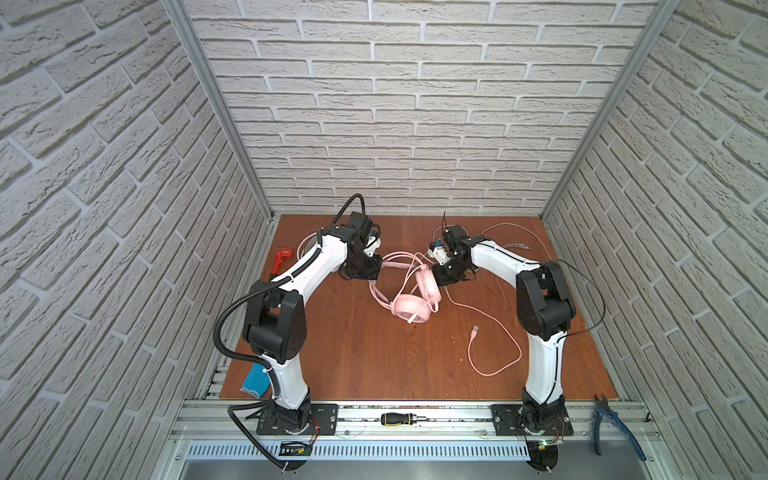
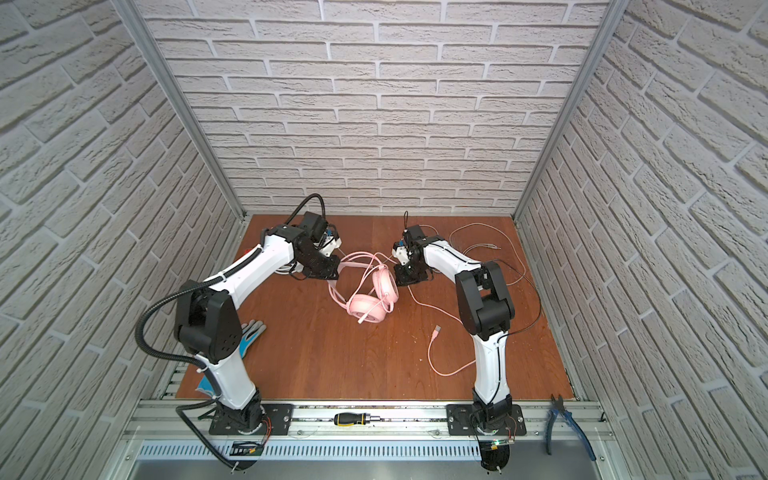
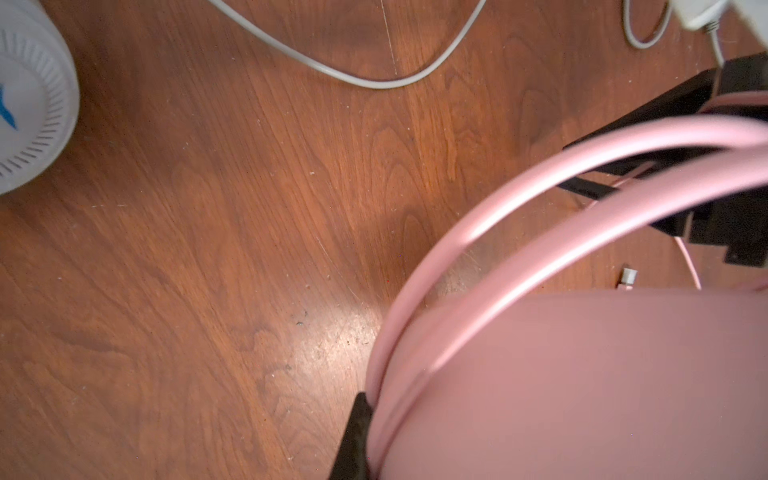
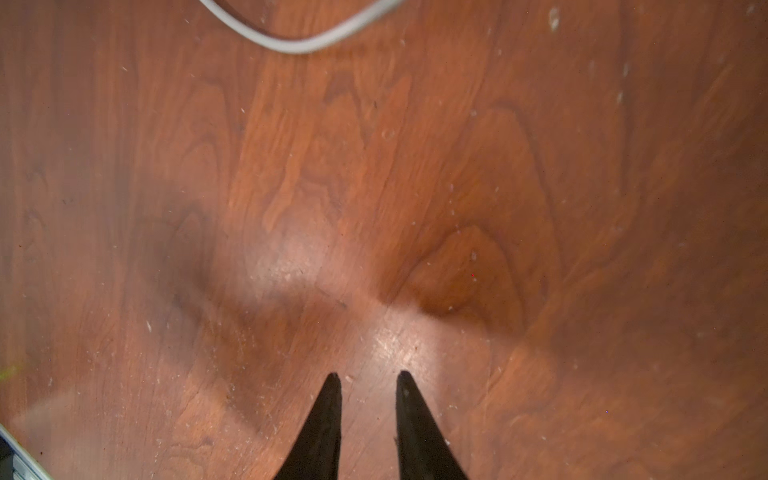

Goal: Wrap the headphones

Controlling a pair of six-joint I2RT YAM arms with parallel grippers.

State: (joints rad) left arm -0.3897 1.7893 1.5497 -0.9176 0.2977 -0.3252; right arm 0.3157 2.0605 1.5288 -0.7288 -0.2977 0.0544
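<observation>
I should keep moving my right gripper toward the cable point(image 1: 453, 301) until its open fingers can close around it, as the pink cable runs clear point(image 1: 473, 308) of the raised earcup.
The pink headphones point(image 1: 411, 309) point(image 2: 365, 309) sit mid-table in both top views, one earcup flat and the other tilted up. My left gripper point(image 1: 377, 269) point(image 2: 337, 266) is shut on the pink double-wire headband point(image 3: 478, 232); one black finger point(image 3: 356, 436) shows beside it, the other is hidden. My right gripper point(image 1: 438, 277) point(image 2: 400, 277) point(image 4: 365, 376) hovers just right of the raised earcup, open a little with only bare wood between its fingers. The pink cable point(image 1: 494, 370) trails to the front right. A round white plastic thing lies behind the left arm, mostly hidden in the top views.
A white cable point(image 1: 511, 232) loops at the back right. A red tool point(image 1: 282, 257) lies at the left edge and a blue-grey glove point(image 2: 249, 336) by the left arm's base. A screwdriver point(image 1: 397, 419) and blue pliers point(image 1: 615, 424) rest on the front rail.
</observation>
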